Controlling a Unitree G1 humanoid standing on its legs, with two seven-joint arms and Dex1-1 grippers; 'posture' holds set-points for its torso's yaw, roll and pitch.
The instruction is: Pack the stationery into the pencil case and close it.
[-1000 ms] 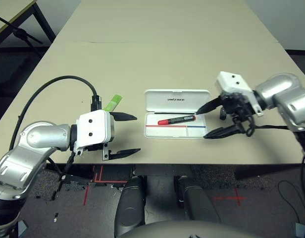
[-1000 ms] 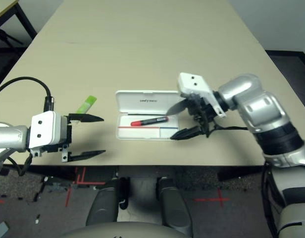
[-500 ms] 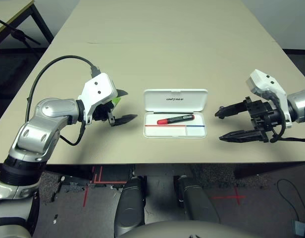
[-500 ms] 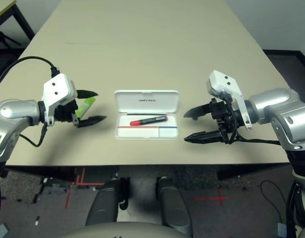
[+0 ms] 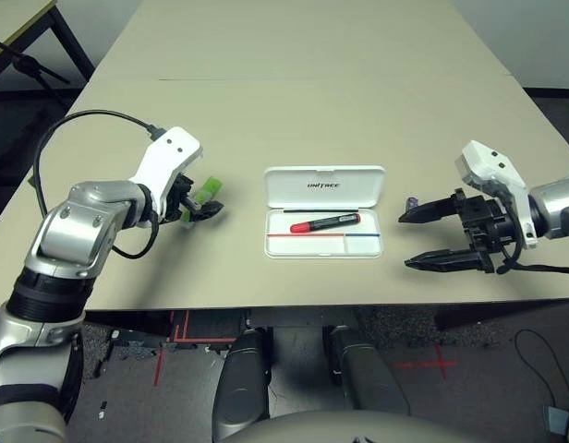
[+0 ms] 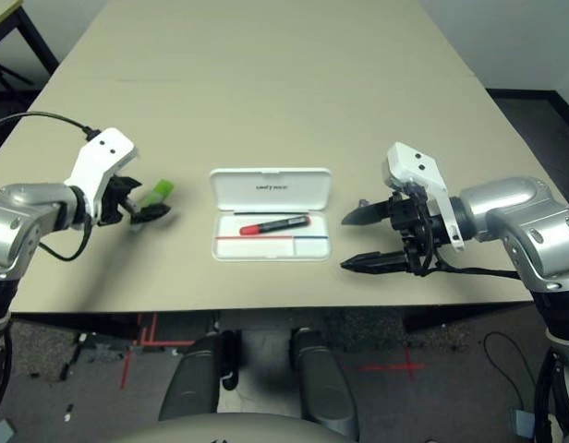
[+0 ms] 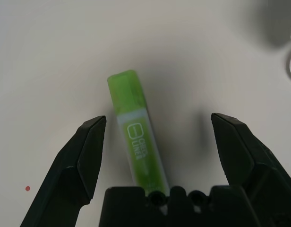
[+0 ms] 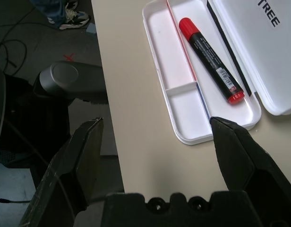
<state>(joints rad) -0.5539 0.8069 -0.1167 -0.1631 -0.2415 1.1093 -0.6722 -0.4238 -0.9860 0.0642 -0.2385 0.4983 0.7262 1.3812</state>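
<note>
I should grip the highlighter (image 5: pixel 207 190) with my left gripper and turn it lengthwise before I lower it in, because it lies crooked to the tray's free front compartment (image 5: pixel 305 245).
The white pencil case (image 5: pixel 324 185) lies open mid-table, lid flat behind the tray (image 5: pixel 368 246). A black marker (image 5: pixel 326 222) with a red cap and red end rests in the tray's long compartment, also seen as the marker (image 8: pixel 209 52). The light-green highlighter (image 7: pixel 136 142) lies on the table left of the case, the highlighter (image 5: pixel 206 191). My left gripper (image 7: pixel 158 122) is open, its fingers straddling the highlighter without touching it. My right gripper (image 5: pixel 405 242) hangs open just right of the case, holding nothing. A tiny purplish block (image 5: pixel 411 201) sits on the table by its far finger.
The table's front edge (image 5: pixel 294 307) runs close to the case and both grippers. A black cable (image 5: pixel 81 125) loops over the table from my left wrist. Another table's corner (image 5: pixel 26 23) stands at the far left. Bare tabletop (image 5: pixel 312 83) stretches behind the case.
My left gripper swung out and down over the highlighter, which now lies between its fingers. My right gripper drew back from the case to the right, leaving the marker in the tray.
</note>
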